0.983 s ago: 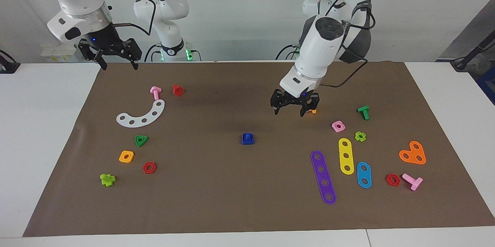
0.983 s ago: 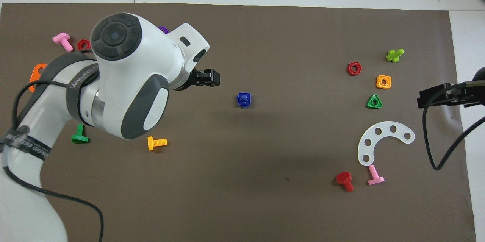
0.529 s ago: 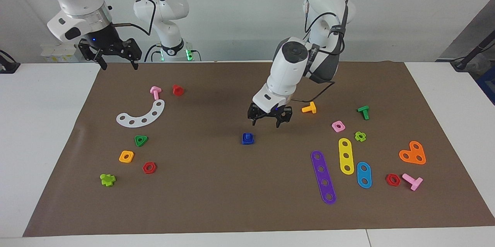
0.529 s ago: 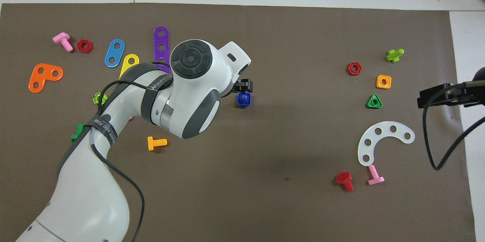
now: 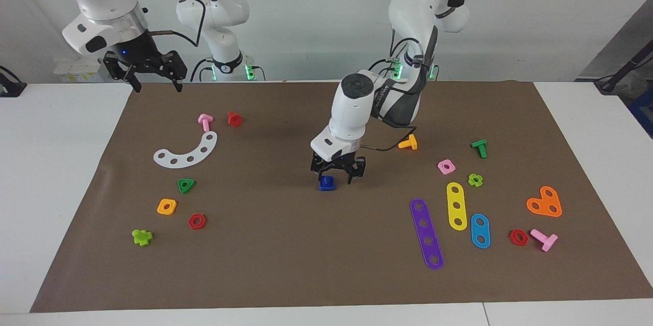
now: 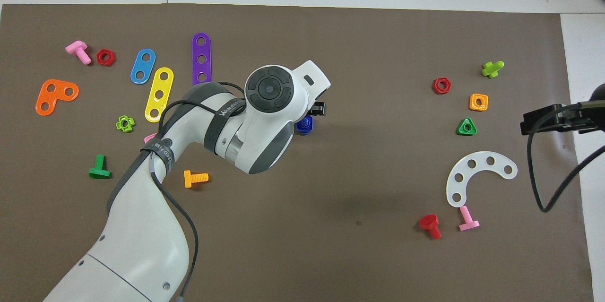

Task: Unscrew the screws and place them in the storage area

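The square nut (image 6: 305, 123) is above the dark-blue bolt's head (image 6: 304, 132), so the nut will come away and the bolt will stay behind when I unscrew the nut and lift it.
The dark-blue screws (image 5: 326, 183), a bolt threaded in a square nut, stand on the brown mat near its middle; they also show in the overhead view (image 6: 305, 125). My left gripper (image 5: 336, 177) is open and low over them, with its fingers on either side; I cannot tell if it touches. In the overhead view the left arm covers most of that gripper (image 6: 315, 110). My right gripper (image 5: 151, 81) waits, open and empty, up in the air over the mat's edge at the right arm's end (image 6: 543, 120). The storage area (image 5: 502, 196) is bare mat among loose parts at the left arm's end.
Purple (image 5: 426, 234), yellow (image 5: 456, 205) and blue (image 5: 480, 230) strips, an orange plate (image 5: 545, 202), a pink nut (image 5: 446, 166) and an orange bolt (image 5: 408, 143) lie toward the left arm's end. A white curved strip (image 5: 187, 152), a green nut (image 5: 186, 185) and other small parts lie toward the right arm's end.
My left gripper has swung from over the orange bolt toward the mat's middle and come down over the dark-blue screws. The right arm has not moved.
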`<act>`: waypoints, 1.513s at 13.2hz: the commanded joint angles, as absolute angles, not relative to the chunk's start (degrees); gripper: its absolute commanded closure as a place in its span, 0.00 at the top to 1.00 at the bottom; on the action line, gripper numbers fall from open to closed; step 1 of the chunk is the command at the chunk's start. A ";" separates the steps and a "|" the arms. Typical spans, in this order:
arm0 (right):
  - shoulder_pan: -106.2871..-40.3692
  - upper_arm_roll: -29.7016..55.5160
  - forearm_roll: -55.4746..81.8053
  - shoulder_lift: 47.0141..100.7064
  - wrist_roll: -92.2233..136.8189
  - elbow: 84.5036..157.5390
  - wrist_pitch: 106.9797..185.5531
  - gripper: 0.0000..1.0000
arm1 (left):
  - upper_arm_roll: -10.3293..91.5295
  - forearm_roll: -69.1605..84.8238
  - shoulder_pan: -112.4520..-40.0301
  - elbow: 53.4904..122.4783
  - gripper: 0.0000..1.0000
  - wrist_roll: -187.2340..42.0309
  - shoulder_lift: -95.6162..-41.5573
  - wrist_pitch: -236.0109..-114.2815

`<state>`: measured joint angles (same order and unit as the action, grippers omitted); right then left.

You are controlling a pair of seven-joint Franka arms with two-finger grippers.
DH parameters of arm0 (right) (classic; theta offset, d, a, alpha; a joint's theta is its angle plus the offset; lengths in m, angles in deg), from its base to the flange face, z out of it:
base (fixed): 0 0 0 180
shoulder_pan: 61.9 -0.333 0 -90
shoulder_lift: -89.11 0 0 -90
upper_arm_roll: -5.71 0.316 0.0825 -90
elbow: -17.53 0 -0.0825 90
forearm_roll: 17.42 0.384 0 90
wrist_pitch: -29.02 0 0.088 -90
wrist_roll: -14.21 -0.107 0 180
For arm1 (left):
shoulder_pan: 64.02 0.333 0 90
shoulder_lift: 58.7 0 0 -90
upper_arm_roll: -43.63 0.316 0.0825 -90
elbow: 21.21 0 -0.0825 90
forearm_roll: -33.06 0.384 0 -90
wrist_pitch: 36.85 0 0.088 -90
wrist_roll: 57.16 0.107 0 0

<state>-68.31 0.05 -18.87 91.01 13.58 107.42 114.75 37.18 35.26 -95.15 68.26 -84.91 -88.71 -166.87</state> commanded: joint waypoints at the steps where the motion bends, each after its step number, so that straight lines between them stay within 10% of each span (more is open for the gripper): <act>1: -67.70 0.43 -18.13 92.37 15.27 108.76 115.24 1.00 | 38.18 38.06 -96.19 67.38 0.90 -85.55 -90.77 -168.25; 20: -67.70 0.43 -18.22 92.37 15.27 108.76 115.24 1.00 | 38.18 39.74 -98.83 67.38 0.68 -85.28 -93.33 -166.58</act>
